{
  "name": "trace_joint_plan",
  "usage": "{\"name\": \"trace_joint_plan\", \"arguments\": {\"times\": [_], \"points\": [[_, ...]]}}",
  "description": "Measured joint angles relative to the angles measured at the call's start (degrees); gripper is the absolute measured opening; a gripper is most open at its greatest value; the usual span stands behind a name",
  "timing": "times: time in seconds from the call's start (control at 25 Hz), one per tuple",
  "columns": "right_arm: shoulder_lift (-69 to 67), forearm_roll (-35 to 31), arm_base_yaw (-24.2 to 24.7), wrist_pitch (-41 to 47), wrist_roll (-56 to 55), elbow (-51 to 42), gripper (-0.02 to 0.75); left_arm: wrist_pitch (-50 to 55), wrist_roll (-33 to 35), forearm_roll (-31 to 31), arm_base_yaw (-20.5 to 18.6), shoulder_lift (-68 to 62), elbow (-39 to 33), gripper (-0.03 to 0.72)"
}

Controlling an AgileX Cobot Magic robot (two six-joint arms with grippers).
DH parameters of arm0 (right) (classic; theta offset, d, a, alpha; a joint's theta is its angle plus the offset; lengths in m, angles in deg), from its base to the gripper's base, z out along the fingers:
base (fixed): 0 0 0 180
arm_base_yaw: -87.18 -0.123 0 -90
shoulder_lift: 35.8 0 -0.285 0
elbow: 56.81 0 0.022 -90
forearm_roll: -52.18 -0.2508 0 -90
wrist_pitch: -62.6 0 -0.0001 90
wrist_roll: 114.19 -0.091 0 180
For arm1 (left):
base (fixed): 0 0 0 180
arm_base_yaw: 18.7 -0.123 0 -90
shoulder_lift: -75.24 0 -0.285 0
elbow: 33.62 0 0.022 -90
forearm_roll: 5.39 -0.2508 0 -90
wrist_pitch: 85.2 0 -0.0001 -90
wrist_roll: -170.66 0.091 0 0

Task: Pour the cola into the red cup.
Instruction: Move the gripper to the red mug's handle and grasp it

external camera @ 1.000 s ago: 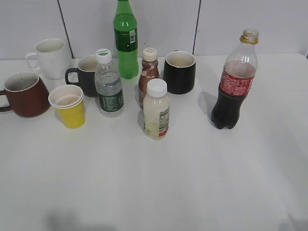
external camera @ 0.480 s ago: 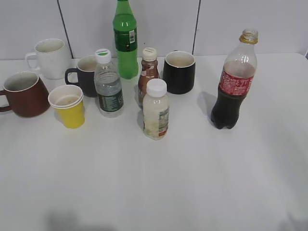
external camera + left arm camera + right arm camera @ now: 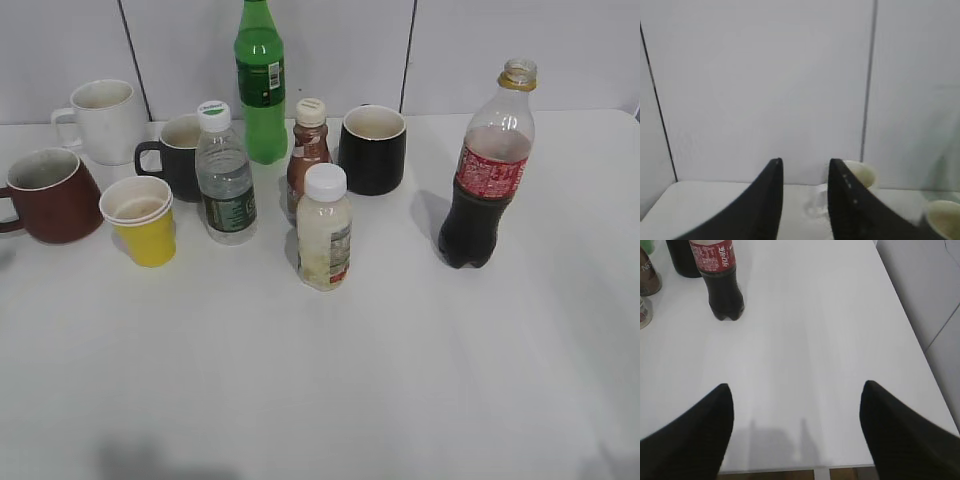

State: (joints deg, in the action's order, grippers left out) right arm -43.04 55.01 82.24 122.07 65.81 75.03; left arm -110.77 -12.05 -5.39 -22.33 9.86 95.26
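Note:
The red cup's handle (image 3: 10, 226) points clear of the yellow paper cup, so my left gripper should go on moving toward that handle until its fingers are on both sides of the handle, and then close.
The cola bottle (image 3: 487, 170) stands upright and uncapped at the table's right, dark liquid in its lower half, with a red label. It also shows at the upper left of the right wrist view (image 3: 720, 275). The red cup (image 3: 50, 195) sits at the far left edge with its handle to the left; I cannot make it out in either wrist view. Neither gripper shows in the exterior view. My right gripper (image 3: 796, 387) is wide open and empty over the table's near right edge, well short of the cola. My left gripper (image 3: 806, 165) is open and empty, facing the back wall.
Near the red cup stand a yellow paper cup (image 3: 143, 220), a white mug (image 3: 103, 120) and a black mug (image 3: 180, 155). In the middle are a water bottle (image 3: 226, 180), a green bottle (image 3: 261, 85), a small brown bottle (image 3: 308, 150), a white-capped bottle (image 3: 325, 235) and another black mug (image 3: 373, 150).

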Motion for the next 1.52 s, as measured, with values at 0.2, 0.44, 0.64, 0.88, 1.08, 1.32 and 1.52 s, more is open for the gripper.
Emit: {"name": "trace_joint_plan", "arguments": {"times": [0.2, 0.44, 0.64, 0.88, 1.08, 1.32, 1.52], "points": [[0.0, -0.24, 0.0, 0.0, 0.0, 0.0, 0.589, -17.7, 0.0, 0.0, -2.28, -20.36, 0.0, 0.244], [0.0, -0.24, 0.0, 0.0, 0.0, 0.0, 0.589, -32.01, 0.0, -2.41, -2.28, -38.14, 0.0, 0.316], [0.0, -0.29, 0.0, 0.0, 0.0, 0.0, 0.589, -37.14, 0.0, -2.41, -2.28, -46.88, 0.05, 0.333], [0.0, -0.29, 0.0, 0.0, 0.0, 0.0, 0.589, -40.69, 0.0, -2.08, -2.28, -54.0, 0.05, 0.333], [0.0, -0.29, 0.0, 0.0, 0.0, 0.0, 0.589, -43.47, 0.0, -1.5, -2.28, -59.27, 0.05, 0.333], [0.0, -0.29, 0.0, 0.0, 0.0, 0.0, 0.589, -43.62, 0.0, -0.96, -3.14, -64.81, 0.98, 0.333], [0.0, -0.37, 0.0, 0.0, 0.0, 0.0, 0.589, -43.75, 0.0, -3.12, -5.16, -65.53, 3.19, 0.333]]}}
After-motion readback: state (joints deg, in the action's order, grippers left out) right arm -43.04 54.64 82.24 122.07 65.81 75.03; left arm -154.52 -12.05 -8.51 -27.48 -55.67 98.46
